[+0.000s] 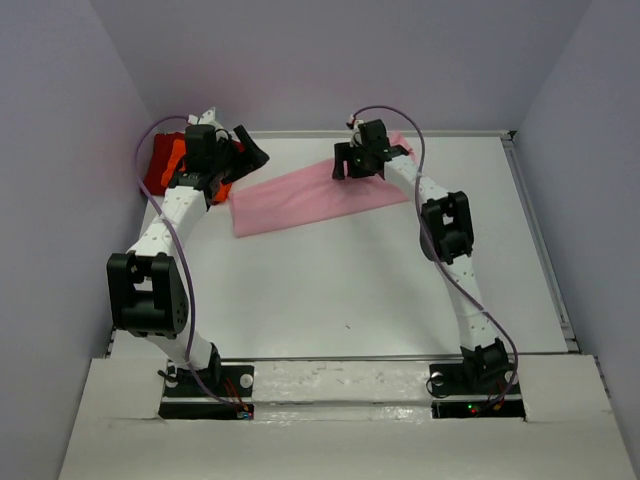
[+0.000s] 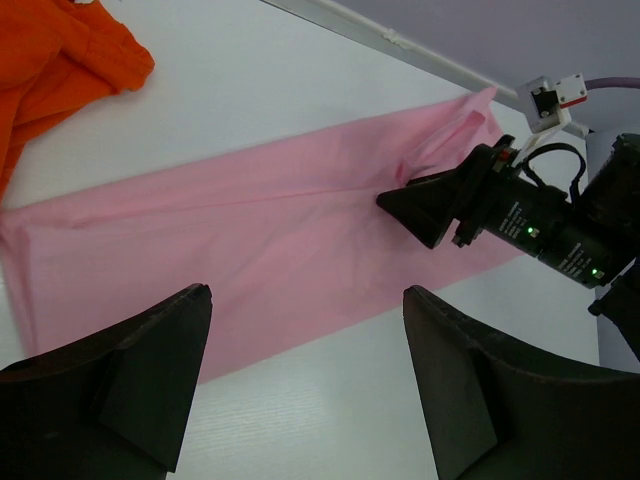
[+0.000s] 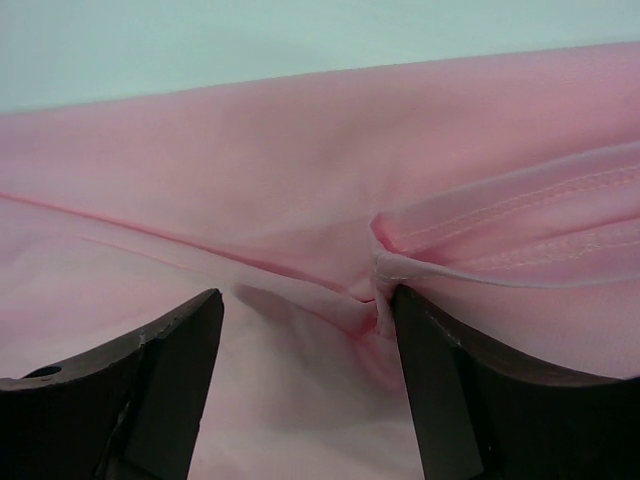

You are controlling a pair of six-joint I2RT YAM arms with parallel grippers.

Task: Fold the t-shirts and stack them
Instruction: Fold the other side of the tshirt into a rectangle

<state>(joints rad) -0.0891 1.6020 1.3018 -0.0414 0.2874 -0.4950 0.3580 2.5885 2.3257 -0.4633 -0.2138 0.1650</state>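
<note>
The light pink t-shirt's long strip (image 1: 318, 196) is lying crosswise at the far middle, so the robot's left gripper and right gripper need to turn its ends (image 1: 246, 214) lengthwise before they fold it.
The light pink t-shirt (image 1: 305, 198) lies folded into a long strip across the far middle of the table; it also shows in the left wrist view (image 2: 250, 240) and fills the right wrist view (image 3: 300, 180). My right gripper (image 1: 360, 165) is open, low over the strip's right end, its jaws on either side of a bunched hem fold (image 3: 385, 275). My left gripper (image 1: 238, 160) is open and empty above the strip's left end (image 2: 305, 310). The bright orange t-shirt (image 1: 180, 160) lies crumpled at the far left, seen also in the left wrist view (image 2: 60, 70). A dark red t-shirt (image 1: 155, 165) lies next to it.
Grey walls enclose the table on three sides. A raised rail (image 1: 540, 250) runs along the right edge, and another along the back (image 2: 400, 45). The right arm's wrist (image 2: 540, 220) reaches into the left wrist view.
</note>
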